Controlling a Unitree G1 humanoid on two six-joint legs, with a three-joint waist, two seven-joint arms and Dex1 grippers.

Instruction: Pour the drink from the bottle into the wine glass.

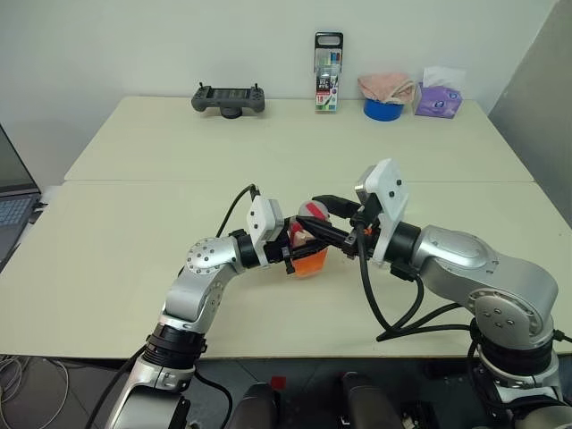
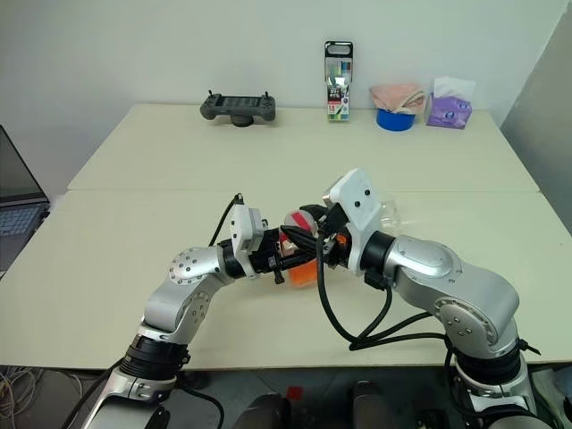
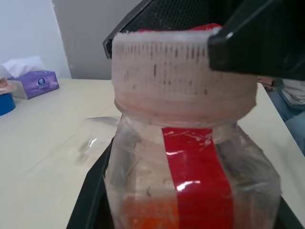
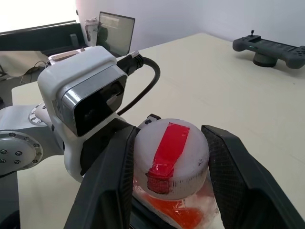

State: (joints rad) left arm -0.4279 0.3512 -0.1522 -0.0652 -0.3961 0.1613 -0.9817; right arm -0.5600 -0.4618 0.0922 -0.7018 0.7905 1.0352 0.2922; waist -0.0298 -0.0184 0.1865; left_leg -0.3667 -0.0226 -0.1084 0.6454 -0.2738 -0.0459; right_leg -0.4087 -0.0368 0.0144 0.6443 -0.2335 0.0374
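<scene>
The white cap is all the way down on the bottle's neck [image 3: 183, 114], so the robot's right gripper should twist it, open and grip the cap's sides [image 4: 171, 160] again before lifting it off.
My left gripper [image 1: 290, 250] is shut on the body of the small clear bottle [image 1: 308, 255] and holds it well above the table in front of me. The orange drink [image 1: 311, 262] fills the bottle's lower part. The bottle's white cap [image 4: 171, 157], with its red strip, sits between the two black fingers of my right gripper [image 4: 170, 138], which press on its sides. A faint clear shape on the table beyond my right wrist looks like the wine glass [image 2: 391, 214]. I cannot tell how it stands.
Along the table's far edge stand a black game controller [image 1: 229, 98], a tall marker pack [image 1: 327, 71], a blue tape roll [image 1: 384, 109] under a pink cloth, and a purple tissue box [image 1: 438, 98]. A laptop [image 1: 13, 201] sits beyond the left edge.
</scene>
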